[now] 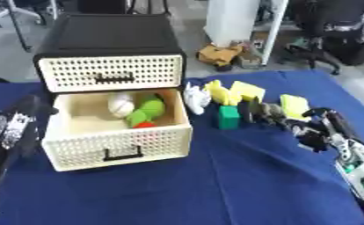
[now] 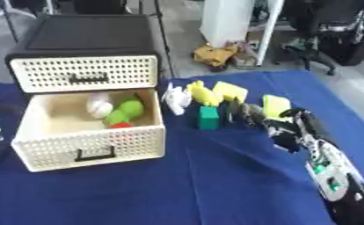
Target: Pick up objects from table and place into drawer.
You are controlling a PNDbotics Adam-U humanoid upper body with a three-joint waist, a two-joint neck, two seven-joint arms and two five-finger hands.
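Note:
The cream lower drawer will slide straight in and close all the way when I push it, since the white ball and green toy lie low inside.
The cream lower drawer of a black-topped cabinet is pulled open. Inside lie a white ball, a green toy and a small red thing. Right of the drawer, on the blue cloth, are a white object, a green block and yellow pieces. My right hand comes in from the lower right. It is closing around a small black-and-white object, and its dark fingers point toward a grey toy just right of the green block. My left hand shows at the left edge beside the drawer.
Another yellow piece lies close behind my right hand. The upper drawer is closed. Blue cloth covers the table in front of the drawer. Beyond the table stand office chairs and floor clutter.

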